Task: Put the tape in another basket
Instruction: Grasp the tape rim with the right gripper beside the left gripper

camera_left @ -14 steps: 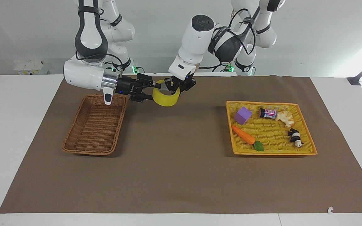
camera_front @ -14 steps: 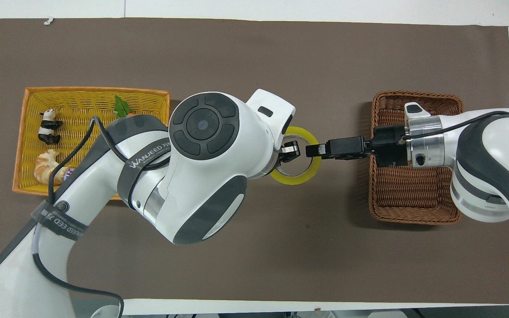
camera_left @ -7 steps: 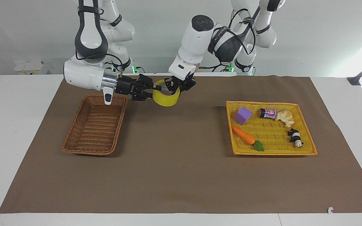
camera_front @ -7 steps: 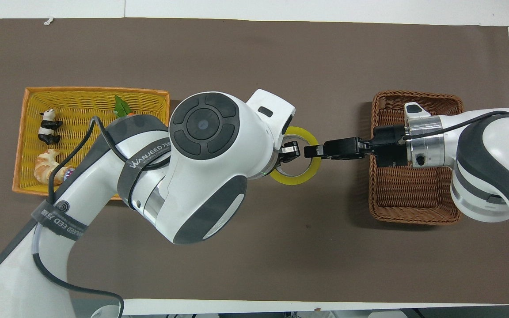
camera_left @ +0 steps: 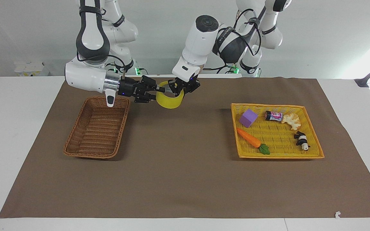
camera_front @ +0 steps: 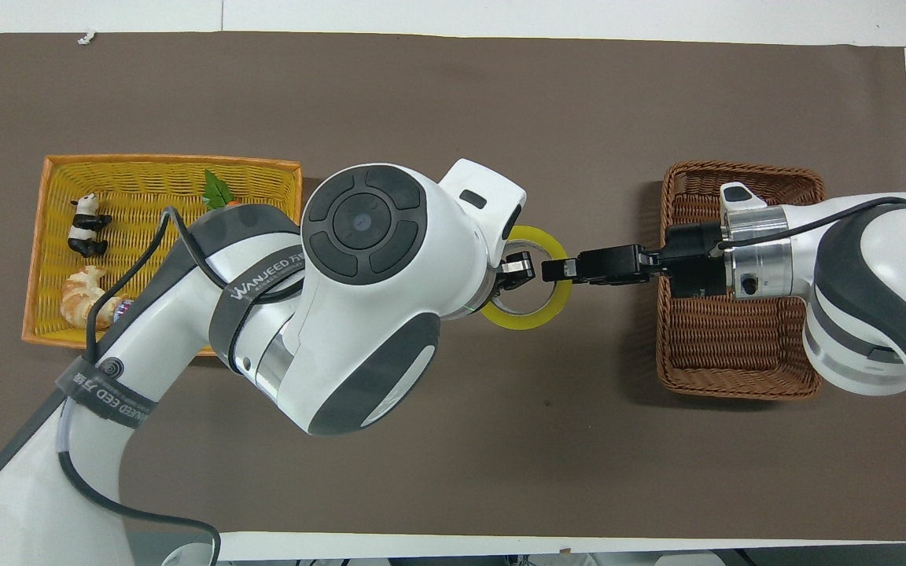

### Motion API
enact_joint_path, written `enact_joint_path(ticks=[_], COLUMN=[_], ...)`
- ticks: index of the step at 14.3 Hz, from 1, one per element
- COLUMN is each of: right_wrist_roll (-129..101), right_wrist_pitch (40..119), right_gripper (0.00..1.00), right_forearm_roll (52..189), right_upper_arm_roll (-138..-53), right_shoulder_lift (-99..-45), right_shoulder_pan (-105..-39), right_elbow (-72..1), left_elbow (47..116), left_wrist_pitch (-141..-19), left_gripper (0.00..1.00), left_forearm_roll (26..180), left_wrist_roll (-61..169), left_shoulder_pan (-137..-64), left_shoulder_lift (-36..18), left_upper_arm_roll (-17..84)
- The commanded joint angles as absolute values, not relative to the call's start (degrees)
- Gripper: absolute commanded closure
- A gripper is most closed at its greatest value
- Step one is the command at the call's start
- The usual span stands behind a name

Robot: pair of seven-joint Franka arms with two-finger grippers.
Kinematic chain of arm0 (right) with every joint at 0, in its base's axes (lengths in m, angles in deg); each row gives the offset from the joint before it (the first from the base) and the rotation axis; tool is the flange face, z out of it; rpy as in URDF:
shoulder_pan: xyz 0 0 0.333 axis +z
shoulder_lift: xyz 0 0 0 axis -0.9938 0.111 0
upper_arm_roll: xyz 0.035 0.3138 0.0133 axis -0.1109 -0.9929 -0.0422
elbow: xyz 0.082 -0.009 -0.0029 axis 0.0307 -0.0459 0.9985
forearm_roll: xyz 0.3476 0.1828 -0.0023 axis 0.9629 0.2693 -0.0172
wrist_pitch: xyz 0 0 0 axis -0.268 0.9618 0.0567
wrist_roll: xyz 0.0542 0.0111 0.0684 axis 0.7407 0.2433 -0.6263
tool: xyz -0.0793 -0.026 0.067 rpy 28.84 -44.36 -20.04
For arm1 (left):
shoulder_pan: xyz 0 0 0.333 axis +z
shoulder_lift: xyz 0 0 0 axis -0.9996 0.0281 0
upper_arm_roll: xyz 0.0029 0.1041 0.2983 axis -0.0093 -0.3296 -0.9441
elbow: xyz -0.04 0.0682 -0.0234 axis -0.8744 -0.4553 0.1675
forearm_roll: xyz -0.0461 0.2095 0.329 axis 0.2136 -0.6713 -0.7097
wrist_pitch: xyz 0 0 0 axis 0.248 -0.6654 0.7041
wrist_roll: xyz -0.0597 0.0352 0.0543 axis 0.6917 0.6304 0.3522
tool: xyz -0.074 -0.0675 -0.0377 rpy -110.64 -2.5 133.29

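Note:
The tape (camera_left: 169,102) is in both my grippers, so next my left gripper opens and moves away before my right gripper brings the tape over the brown basket (camera_front: 740,347).
The yellow tape (camera_left: 170,102) roll hangs in the air over the brown mat, held from both sides. My left gripper (camera_left: 180,89) reaches down from above and is shut on the roll's wall, one finger inside the ring. My right gripper (camera_left: 158,93) lies level and is shut on the roll's rim at the side toward the brown wicker basket (camera_left: 96,134). In the overhead view the tape (camera_front: 533,316) shows between the left gripper (camera_front: 521,272) and the right gripper (camera_front: 557,270). The brown basket (camera_front: 736,369) lies under the right wrist and holds nothing.
A yellow basket (camera_left: 279,154) sits toward the left arm's end of the table, holding a purple cube (camera_left: 248,117), a carrot (camera_left: 249,138), a small can (camera_left: 273,115), a pastry (camera_left: 291,120) and a panda figure (camera_left: 301,140). The brown mat (camera_left: 185,179) covers the table.
My right gripper has shut on the tape's rim; a second ago its fingers stood apart around it. The left gripper keeps its grip and the roll has barely moved.

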State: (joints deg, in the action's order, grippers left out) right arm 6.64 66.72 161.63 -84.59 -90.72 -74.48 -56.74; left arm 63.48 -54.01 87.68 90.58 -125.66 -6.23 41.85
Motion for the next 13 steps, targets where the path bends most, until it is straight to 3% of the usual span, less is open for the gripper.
enact_joint_path(ticks=[1,4,5,6,7,8,10,13], right_wrist_roll=[6.6,6.6,6.6,6.6,6.5,6.5,6.5,6.1], right_wrist_pitch=[65.8,65.8,65.8,65.8,65.8,65.8,65.8,65.2], right_gripper=[1.00,1.00,1.00,1.00,1.00,1.00,1.00,1.00], right_forearm_roll=[163.6,163.6,163.6,163.6,163.6,163.6,163.6,163.6], right_upper_arm_roll=[-84.7,-84.7,-84.7,-84.7,-84.7,-84.7,-84.7,-84.7], right_shoulder_lift=[-90.8,-90.9,-90.9,-90.9,-90.9,-90.9,-90.9,-90.9], right_shoulder_pan=[-75.0,-75.0,-75.0,-75.0,-75.0,-75.0,-75.0,-75.2], right_elbow=[-57.1,-57.2,-57.2,-57.2,-57.2,-57.2,-57.2,-57.2], left_elbow=[61.4,61.4,61.4,61.4,61.4,61.4,61.4,61.2], left_wrist_pitch=[-52.4,-52.3,-52.3,-52.3,-52.2,-52.2,-52.3,-51.2], left_gripper=[1.00,1.00,0.96,0.73,0.40,0.20,0.08,0.05], left_forearm_roll=[87.9,87.9,88.1,88.4,88.3,88.0,87.8,87.8], left_wrist_roll=[90.8,90.8,90.8,90.8,90.8,90.8,90.8,90.7], left_shoulder_pan=[-126.4,-126.4,-126.4,-126.4,-126.4,-126.4,-126.4,-125.9], left_shoulder_lift=[-5.5,-5.5,-5.5,-5.6,-5.6,-5.5,-5.6,-6.3], left_upper_arm_roll=[41.3,41.4,41.4,41.3,41.3,41.3,41.3,41.2])
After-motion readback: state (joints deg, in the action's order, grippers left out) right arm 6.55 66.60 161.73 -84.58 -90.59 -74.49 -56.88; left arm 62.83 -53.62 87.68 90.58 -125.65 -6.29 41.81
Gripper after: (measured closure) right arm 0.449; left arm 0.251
